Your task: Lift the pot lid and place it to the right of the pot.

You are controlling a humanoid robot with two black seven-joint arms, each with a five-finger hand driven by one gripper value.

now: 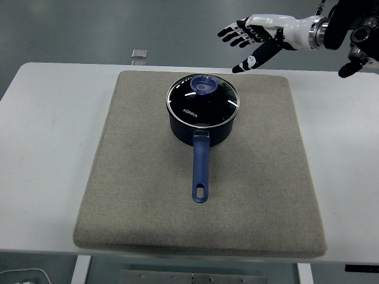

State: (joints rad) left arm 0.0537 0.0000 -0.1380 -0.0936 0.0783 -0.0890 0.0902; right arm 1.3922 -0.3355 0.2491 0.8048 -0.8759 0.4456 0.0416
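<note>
My gripper will find the dark blue pot [183, 132] empty when it lifts the glass lid, because only plain black shows through the glass lid [212, 109].
A dark blue pot [201, 127] stands on the grey mat [136, 177], its long blue handle [201, 170] pointing toward the near edge. A glass lid [203, 100] with a blue knob [204, 85] sits closed on the pot. My right hand [246, 44], white and black, hovers above the mat's far edge, up and to the right of the lid, with its fingers spread and holding nothing. It is apart from the lid. The left arm does not show.
The mat lies on a white table [41, 148]. A small square object [140, 54] rests at the table's far edge, left of the pot. Bare mat stretches to the right of the pot [272, 136].
</note>
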